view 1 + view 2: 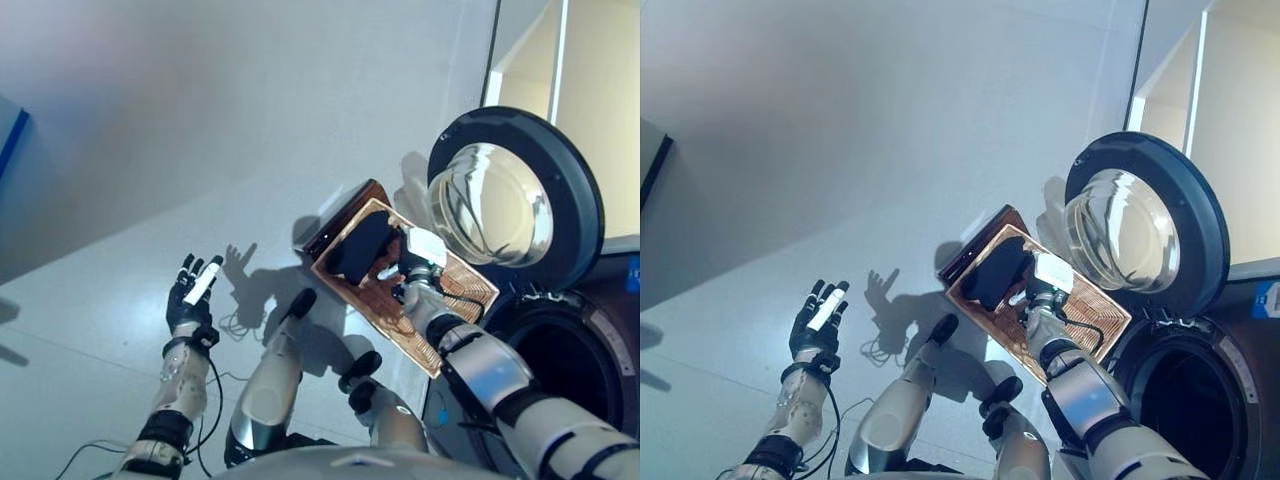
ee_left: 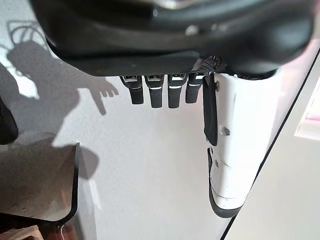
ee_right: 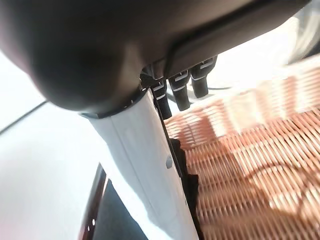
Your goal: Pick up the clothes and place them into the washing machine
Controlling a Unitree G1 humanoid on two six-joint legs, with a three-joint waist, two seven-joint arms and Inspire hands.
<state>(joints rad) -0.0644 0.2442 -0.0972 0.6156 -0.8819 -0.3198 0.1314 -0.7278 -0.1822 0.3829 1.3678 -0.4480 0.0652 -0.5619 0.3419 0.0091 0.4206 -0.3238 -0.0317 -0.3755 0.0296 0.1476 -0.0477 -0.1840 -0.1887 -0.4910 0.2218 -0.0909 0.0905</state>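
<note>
I should expect the basket to be empty when I lift out the dark garment, as it lies in a flat, compact patch next to open wicker weave.
A dark garment lies in the far end of a woven wicker basket on a dark brown stand. My right hand hovers inside the basket right beside the garment, open; its fingers stay straight over the bare wicker weave and hold nothing. Out to the left, my left hand is raised over bare floor, open, with straight fingers and its white-covered thumb extended. The washing machine's round drum opening is at the lower right, close to the basket.
The machine's round glass door stands swung open just behind the basket's right end. The dark brown stand under the basket juts out towards the open floor. A pale wall panel rises at the upper right.
</note>
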